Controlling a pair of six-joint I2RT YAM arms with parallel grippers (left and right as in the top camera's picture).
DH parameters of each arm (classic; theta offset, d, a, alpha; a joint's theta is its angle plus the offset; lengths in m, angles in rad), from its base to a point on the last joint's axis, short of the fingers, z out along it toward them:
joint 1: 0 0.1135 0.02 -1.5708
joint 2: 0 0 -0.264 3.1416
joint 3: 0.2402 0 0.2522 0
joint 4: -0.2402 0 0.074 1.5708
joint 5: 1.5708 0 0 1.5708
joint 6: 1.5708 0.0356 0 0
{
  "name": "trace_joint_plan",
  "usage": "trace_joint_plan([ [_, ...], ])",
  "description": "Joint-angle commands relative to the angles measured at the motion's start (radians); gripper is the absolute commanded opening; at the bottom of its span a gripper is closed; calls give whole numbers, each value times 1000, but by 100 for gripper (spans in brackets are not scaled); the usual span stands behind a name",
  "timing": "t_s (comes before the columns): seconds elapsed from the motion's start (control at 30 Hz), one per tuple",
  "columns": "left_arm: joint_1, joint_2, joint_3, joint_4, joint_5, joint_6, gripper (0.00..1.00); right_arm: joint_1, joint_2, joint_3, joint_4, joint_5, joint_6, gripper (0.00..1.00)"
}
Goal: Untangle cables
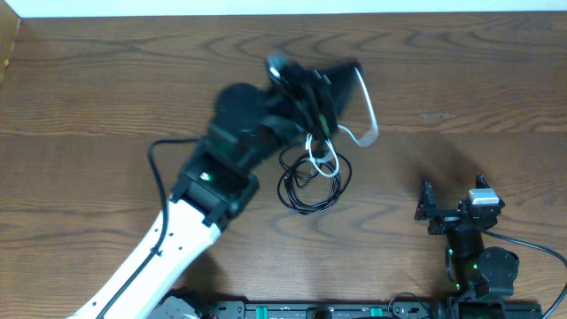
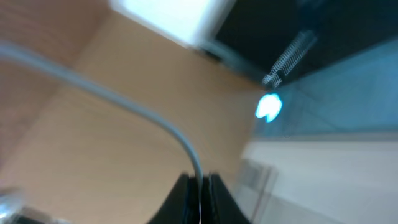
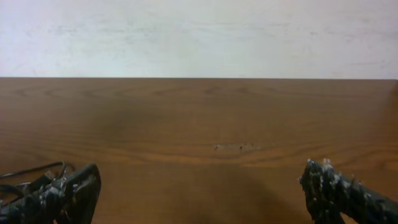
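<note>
The white cable's lower loop (image 1: 329, 167) is hanging in the black cables' coil, so my left gripper should go down toward the coil (image 1: 306, 198) and then raise the white cable higher.
My left gripper (image 1: 341, 75) is raised above the table's middle and blurred by motion. It is shut on the white cable (image 1: 367, 113), which hangs from it in a loop and runs down into the heap below. In the left wrist view the white cable (image 2: 134, 109) rises from between the closed fingers (image 2: 200, 186). The black cables (image 1: 312, 188) lie coiled in a tangle on the table under the left arm, with a white strand looped through them. My right gripper (image 1: 454, 206) rests open and empty at the front right; its view shows its fingertips wide apart (image 3: 199, 190).
The wooden table (image 1: 461, 97) stretches to the back wall. A black robot cord (image 1: 158, 173) curves beside the left arm. A bit of black cable (image 3: 31, 177) shows at the left edge of the right wrist view.
</note>
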Motion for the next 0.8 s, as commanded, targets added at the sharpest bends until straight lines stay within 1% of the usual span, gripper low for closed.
trace_joint_plan([
  [0.0,-35,-3,7,-214,-39,18,7,5,0,-2,-5,8,2,99],
  [0.07,-40,4,7,-354,-104,58,8,5,0,-2,-5,8,2,99],
  [0.1,-40,8,7,-401,-117,60,7,5,0,-2,-5,8,2,99],
  [0.17,-40,14,7,-446,-117,59,7,5,0,-2,-5,8,2,99],
  [0.23,-41,15,6,-443,-113,59,7,5,0,-2,-5,8,2,99],
  [0.33,-41,15,6,-409,-94,58,7,5,0,-2,-5,8,2,99],
  [0.43,-41,15,6,-312,-27,42,8,5,0,-2,-5,8,2,99],
  [0.53,-41,15,6,-182,85,-16,8,5,0,-2,-5,8,2,99],
  [0.6,-48,15,6,-141,128,-63,7,5,0,-2,-5,8,2,99],
  [0.77,-71,15,6,-50,108,-65,7,5,0,-2,-5,8,2,99],
])
